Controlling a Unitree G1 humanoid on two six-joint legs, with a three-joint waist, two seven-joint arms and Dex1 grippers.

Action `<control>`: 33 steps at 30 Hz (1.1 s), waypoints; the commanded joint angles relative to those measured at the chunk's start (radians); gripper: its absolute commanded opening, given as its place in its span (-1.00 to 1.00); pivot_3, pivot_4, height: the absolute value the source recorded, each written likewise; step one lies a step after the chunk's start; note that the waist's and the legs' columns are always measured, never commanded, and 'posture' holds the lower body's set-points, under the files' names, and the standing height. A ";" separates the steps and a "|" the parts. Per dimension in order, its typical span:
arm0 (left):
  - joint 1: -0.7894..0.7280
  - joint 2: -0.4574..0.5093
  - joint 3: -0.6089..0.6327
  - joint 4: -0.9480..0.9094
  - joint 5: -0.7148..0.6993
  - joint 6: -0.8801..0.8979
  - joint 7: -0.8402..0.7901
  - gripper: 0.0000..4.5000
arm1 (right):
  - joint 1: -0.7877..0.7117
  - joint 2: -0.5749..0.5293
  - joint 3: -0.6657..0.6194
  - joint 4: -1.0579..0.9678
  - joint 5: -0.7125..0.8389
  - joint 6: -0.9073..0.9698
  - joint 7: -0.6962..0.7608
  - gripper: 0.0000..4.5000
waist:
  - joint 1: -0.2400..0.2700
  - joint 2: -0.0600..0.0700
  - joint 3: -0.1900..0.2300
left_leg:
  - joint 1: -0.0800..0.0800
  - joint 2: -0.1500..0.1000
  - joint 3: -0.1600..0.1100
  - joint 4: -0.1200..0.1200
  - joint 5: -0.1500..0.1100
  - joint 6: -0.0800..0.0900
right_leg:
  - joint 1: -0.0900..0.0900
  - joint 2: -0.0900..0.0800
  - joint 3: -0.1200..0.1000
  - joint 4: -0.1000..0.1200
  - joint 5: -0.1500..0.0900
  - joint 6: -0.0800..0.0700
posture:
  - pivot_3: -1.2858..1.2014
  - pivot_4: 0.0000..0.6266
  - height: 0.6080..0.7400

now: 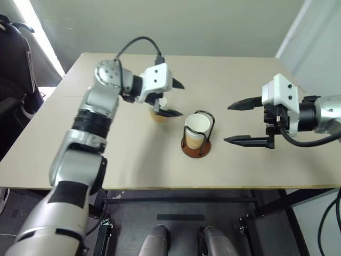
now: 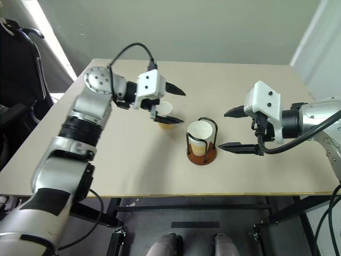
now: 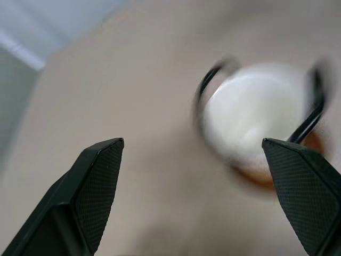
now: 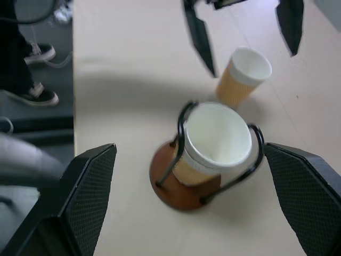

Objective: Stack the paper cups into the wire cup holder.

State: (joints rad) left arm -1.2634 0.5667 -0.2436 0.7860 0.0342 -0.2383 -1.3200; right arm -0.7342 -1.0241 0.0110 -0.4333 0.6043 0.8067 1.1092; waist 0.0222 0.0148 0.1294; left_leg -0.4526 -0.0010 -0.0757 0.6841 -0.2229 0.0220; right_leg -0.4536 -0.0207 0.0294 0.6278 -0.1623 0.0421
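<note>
My open left gripper should keep moving toward the tan paper cup (image 2: pixel 165 110) until the fingers are on both sides of its white rim (image 2: pixel 171 107), because the cup stands upright and clear of the wire cup holder.
A tan paper cup (image 4: pixel 243 79) with a white rim stands upright on the table, left of the wire cup holder (image 1: pixel 204 118). My left gripper (image 1: pixel 182 99) hovers open just over that cup, and nothing is held between its fingers (image 4: pixel 199 33). The holder's black wire loops rise from a reddish-brown disc base (image 4: pixel 162 173), and another paper cup (image 4: pixel 216 140) sits inside it. In the left wrist view the holder with its cup (image 3: pixel 256 114) is blurred ahead of the open fingers. My right gripper (image 1: pixel 227 124) stands open to the right of the holder, pointing at it and apart from it.
The beige table (image 1: pixel 106 138) reaches back to a pale wall. A dark chair (image 1: pixel 13 64) stands off the table's left side. A person's black shoes (image 4: pixel 29 74) are on the floor past the table edge in the right wrist view.
</note>
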 commanded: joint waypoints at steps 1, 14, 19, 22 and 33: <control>-0.038 0.047 -0.032 0.094 0.117 -0.159 0.096 0.98 | -0.030 -0.004 -0.036 -0.003 0.018 0.002 -0.002 1.00 | 0.000 0.000 0.000 | 0.000 0.000 0.000 0.000 0.000 0.000 | 0.000 0.000 0.000 0.000 0.000 0.000 | 0.03 -0.52 1.00; -0.067 0.064 -0.099 0.349 0.320 -0.324 0.340 0.98 | -0.067 0.037 -0.031 0.031 0.009 -0.043 0.009 1.00 | 0.006 0.000 0.000 | -0.002 -0.002 -0.001 0.000 0.000 0.001 | -0.002 -0.001 0.000 0.000 0.000 0.000 | 0.03 -0.52 1.00; -0.087 0.052 -0.145 0.414 0.412 -0.370 0.484 0.98 | -0.055 0.026 -0.029 0.025 0.005 -0.052 0.019 1.00 | 0.007 0.000 0.000 | -0.002 -0.002 0.000 -0.001 0.000 0.000 | -0.002 -0.001 0.000 0.000 -0.001 -0.001 | 0.03 -0.52 1.00; -0.090 0.038 -0.155 0.432 0.433 -0.379 0.517 0.98 | -0.051 0.019 -0.033 0.021 0.010 -0.049 0.020 1.00 | 0.007 0.000 0.000 | -0.002 -0.002 0.000 -0.001 0.000 0.000 | -0.002 -0.001 0.000 0.000 -0.001 -0.001 | 0.03 -0.52 1.00; -0.071 0.004 -0.201 0.475 0.505 -0.387 0.584 0.98 | -0.047 0.011 -0.034 0.015 0.014 -0.041 0.020 1.00 | 0.005 0.000 0.000 | -0.001 -0.003 0.002 0.000 0.000 -0.001 | -0.002 0.001 0.000 0.000 -0.001 -0.001 | 0.03 -0.52 1.00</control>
State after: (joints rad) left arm -1.3176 0.5678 -0.4458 1.2620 0.5298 -0.6166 -0.7551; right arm -0.7738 -0.9980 0.0117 -0.3988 0.6069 0.7694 1.1262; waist 0.0275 0.0147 0.1294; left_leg -0.4536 -0.0037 -0.0742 0.6839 -0.2225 0.0211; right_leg -0.4557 -0.0208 0.0298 0.6278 -0.1629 0.0415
